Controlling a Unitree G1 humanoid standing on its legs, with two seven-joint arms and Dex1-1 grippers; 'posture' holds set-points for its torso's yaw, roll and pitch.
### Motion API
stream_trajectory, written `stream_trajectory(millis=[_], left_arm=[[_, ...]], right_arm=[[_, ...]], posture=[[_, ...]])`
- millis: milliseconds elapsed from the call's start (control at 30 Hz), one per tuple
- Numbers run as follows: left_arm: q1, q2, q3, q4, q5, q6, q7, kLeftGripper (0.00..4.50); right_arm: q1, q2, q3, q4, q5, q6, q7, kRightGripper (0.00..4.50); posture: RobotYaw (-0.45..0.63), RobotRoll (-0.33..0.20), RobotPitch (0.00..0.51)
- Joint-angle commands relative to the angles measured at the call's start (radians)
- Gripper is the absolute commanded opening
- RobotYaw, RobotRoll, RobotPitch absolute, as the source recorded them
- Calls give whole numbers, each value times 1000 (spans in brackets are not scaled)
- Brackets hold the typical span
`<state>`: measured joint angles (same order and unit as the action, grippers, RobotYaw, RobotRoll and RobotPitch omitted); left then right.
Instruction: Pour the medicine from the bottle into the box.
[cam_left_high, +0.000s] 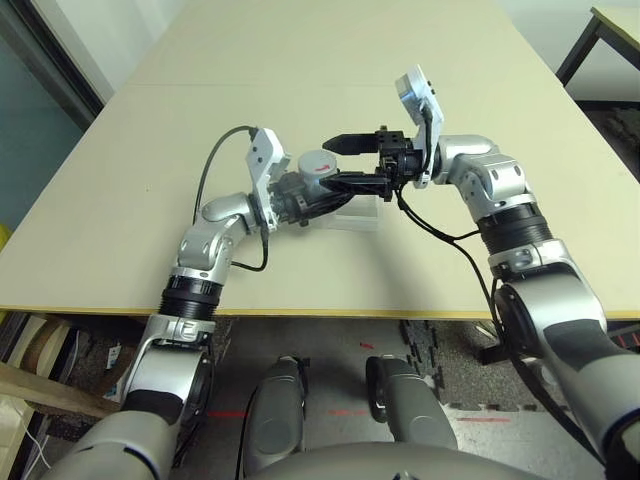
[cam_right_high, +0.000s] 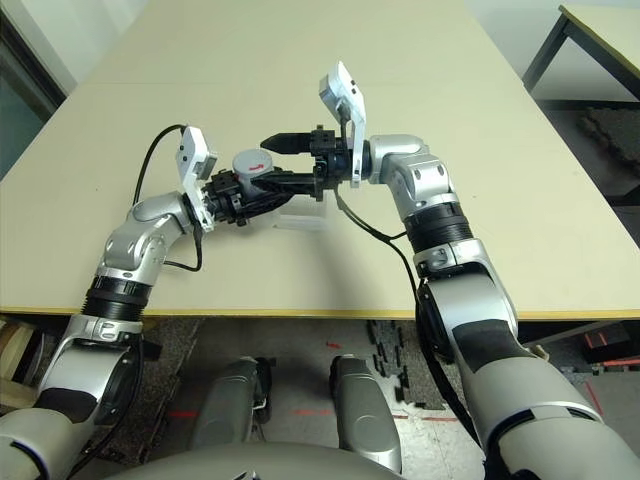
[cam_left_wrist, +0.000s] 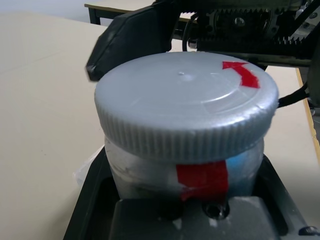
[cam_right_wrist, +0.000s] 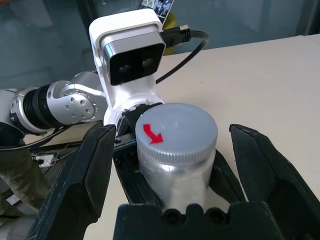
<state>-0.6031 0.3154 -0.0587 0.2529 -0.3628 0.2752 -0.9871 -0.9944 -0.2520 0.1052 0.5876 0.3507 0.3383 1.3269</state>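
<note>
My right gripper should grip the cap's ribbed rim (cam_left_wrist: 180, 142) and turn the cap before I pour the medicine, because the cap (cam_left_high: 318, 161) keeps the bottle in my left gripper shut.
The bottle (cam_left_high: 318, 165), silver-grey with a red mark and its round grey cap (cam_left_wrist: 185, 107) on, is held above the table with my left gripper (cam_left_high: 308, 195) shut on its body. It hangs beside the box (cam_left_high: 362, 215), a small clear plastic one lying on the table. My right gripper (cam_left_high: 342, 165) is open, and its two black fingers (cam_right_wrist: 80, 180) stand on either side of the cap without touching it. The medicine is hidden.
The beige table (cam_left_high: 300, 60) stretches far behind the arms, and its front edge (cam_left_high: 300, 312) runs just below them. A second table (cam_left_high: 615, 25) stands at the far right. Dark floor mats (cam_left_high: 440, 355) lie below the front edge.
</note>
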Motion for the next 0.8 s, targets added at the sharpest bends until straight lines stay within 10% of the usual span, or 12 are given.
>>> stream_trajectory(millis=[33, 133, 333, 800], left_arm=[[-7, -5, -9, 11, 12, -8, 4, 2678], [-5, -6, -9, 9, 13, -7, 4, 2678], [2, -8, -7, -3, 14, -1, 9, 2678], [9, -11, -6, -2, 8, 9, 8, 2678]], right_arm=[[-16, 13, 14, 23, -18, -20, 6, 4500], [-22, 25, 11, 40, -25, -32, 3, 4327], [-37, 35, 4, 70, -36, -54, 0, 2574], [-104, 33, 39, 146, 71, -98, 288, 2575]], posture=[[-48, 0, 118], [-47, 0, 119], [-44, 0, 123], [-54, 0, 128]])
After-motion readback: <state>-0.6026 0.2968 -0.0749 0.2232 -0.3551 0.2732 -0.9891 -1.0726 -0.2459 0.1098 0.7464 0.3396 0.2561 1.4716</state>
